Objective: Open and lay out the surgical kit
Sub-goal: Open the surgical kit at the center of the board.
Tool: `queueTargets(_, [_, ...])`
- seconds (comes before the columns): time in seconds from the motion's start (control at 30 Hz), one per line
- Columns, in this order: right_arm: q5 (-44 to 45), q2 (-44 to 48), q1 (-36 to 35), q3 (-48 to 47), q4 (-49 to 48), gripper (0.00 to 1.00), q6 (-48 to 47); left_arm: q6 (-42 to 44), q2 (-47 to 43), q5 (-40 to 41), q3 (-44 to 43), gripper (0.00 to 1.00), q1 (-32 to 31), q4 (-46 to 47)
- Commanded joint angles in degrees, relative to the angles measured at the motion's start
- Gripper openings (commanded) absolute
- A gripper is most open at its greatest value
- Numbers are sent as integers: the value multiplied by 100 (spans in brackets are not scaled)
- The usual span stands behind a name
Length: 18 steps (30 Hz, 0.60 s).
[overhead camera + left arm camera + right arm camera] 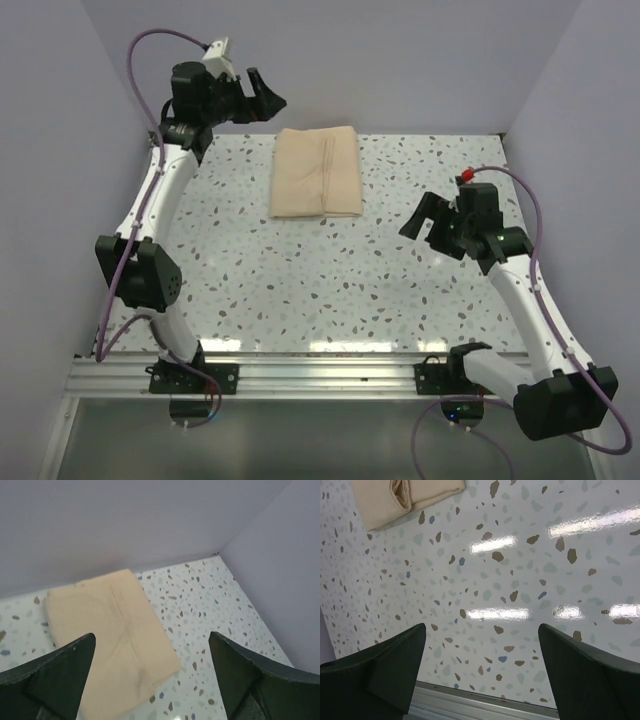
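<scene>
The left gripper is still high above the table, and the loose fold runs down the wrap's middle, so the robot should move down to the wrap and pinch the fold's near end.
The surgical kit is a folded beige cloth wrap lying flat on the speckled table at the back centre. It is closed, so the steel tray and instruments are hidden. My left gripper is open and empty, raised by the back wall just left of the wrap's far left corner. In the left wrist view the wrap lies below and between the spread fingers. My right gripper is open and empty, above the table to the right of the wrap. The wrap's folded edge shows in the right wrist view at top left.
Lilac walls close in the table at the back and both sides. A metal rail runs along the near edge, and it shows in the right wrist view. Speckled tabletop lies between the arms and the wrap.
</scene>
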State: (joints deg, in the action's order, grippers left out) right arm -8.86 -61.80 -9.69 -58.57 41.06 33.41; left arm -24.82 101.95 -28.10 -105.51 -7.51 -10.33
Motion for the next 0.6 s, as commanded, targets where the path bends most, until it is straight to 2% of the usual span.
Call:
queueTargets(0.0, [86, 326, 3, -103, 437, 99, -168, 526, 157, 513, -905, 100, -496, -1767])
queueTargets(0.03, [113, 361, -6, -85, 560, 99, -220, 809, 402, 899, -1388, 100, -924, -2206])
queueTargets(0.07, [148, 423, 2, -41, 613, 99, -238, 1082, 474, 1973, -2185, 100, -1189, -2785])
queueTargets(0.1, [200, 449, -6, -6, 649, 99, -247, 1389, 475, 2566, -2262, 100, -1514, -2808])
queueTargets(0.13, [227, 467, 2, 29, 675, 99, -238, 1348, 170, 3138, -2011, 100, -2065, -2547])
queueTargets(0.17, [210, 485, -6, 90, 667, 98, -230, 1078, -111, 3544, -442, 100, -2227, -1970])
queueTargets(0.2, [210, 485, -6, 117, 632, 98, -212, 641, -384, 3600, 566, 100, -2290, -859])
queueTargets(0.23, [183, 485, -6, 135, 562, 98, -168, -217, -665, 3174, 1489, 100, -2195, -317])
queueTargets(0.27, [174, 467, -6, 117, 544, 99, -151, -199, -563, 1848, 2525, 100, -2080, 419])
queueTargets(0.3, [200, 467, 2, 65, 604, 98, -150, -442, 38, 2034, 2388, 100, -1975, -70])
queueTargets(0.33, [244, 476, 3, -5, 649, 98, -177, -454, 375, 2550, 2030, 100, -2087, -736])
queueTargets(0.37, [297, 493, 3, -128, 727, 98, -212, -358, 656, 3555, 1313, 100, -2253, -1630])
queueTargets(0.43, [515, 651, 11, -164, 798, 99, -282, 90, 1184, 4257, 737, 100, -2736, -1902])
queueTargets(0.5, [613, 818, 3, -111, 799, 99, -308, 161, 1397, 4689, 463, 100, -2852, -2157])
queueTargets(0.57, [632, 880, 11, 11, 746, 99, -282, 170, 1634, 4673, 164, 100, -2844, -2193])
